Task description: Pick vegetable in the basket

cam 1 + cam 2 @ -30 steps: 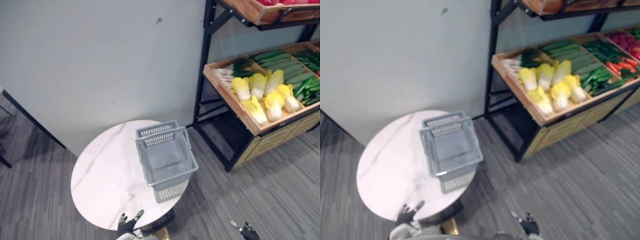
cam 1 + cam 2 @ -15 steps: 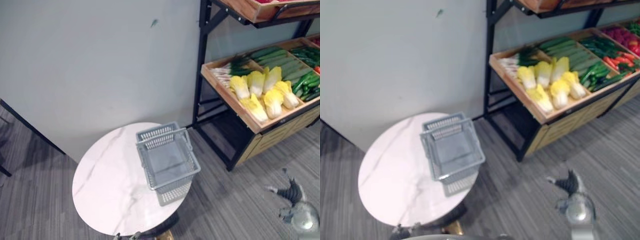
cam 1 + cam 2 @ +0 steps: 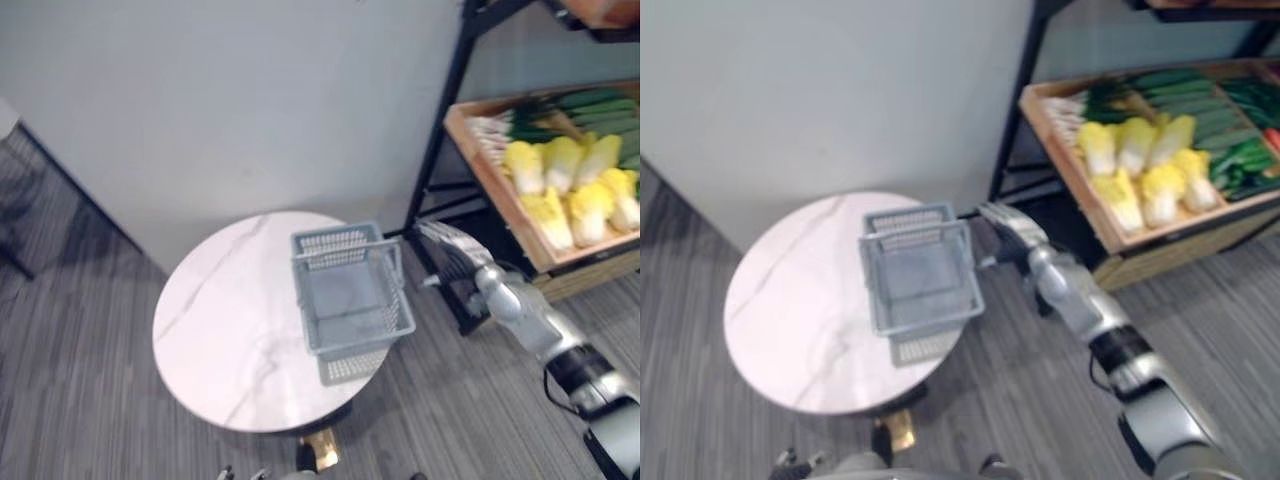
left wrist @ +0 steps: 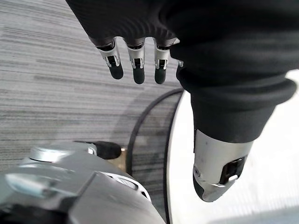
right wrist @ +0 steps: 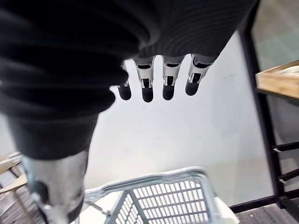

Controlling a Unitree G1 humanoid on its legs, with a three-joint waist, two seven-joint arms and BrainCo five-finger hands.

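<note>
The handle's arms [image 3: 399, 264] join the basket's rim [image 3: 352, 300] on opposite sides. The basket will hang below with its opening facing up when I lift the handle.
An empty grey plastic basket [image 3: 350, 295] with its handle up stands on the right side of a round white marble table [image 3: 225, 340]. My right hand [image 3: 450, 250] hovers open, fingers straight, just right of the basket's far corner, between it and the shelf. In the right wrist view the fingers [image 5: 156, 84] point over the basket's rim [image 5: 159, 184]. Yellow cabbages [image 3: 570, 190] lie in a wooden shelf tray [image 3: 1080, 190], with green onions [image 3: 1080, 105] and cucumbers [image 3: 1180, 80] behind them. My left hand [image 4: 135, 65] hangs open and low over the floor by the table's near edge.
A black-framed shelf post [image 3: 440, 150] stands right behind my right hand. A grey wall [image 3: 250, 100] runs behind the table. Grey striped carpet [image 3: 80, 350] surrounds the table, and green peppers [image 3: 1250, 160] fill the tray's right end.
The camera has shifted. My right arm has risen from low at the right and stretched up to the basket's right side. The left hand has sunk to the bottom edge.
</note>
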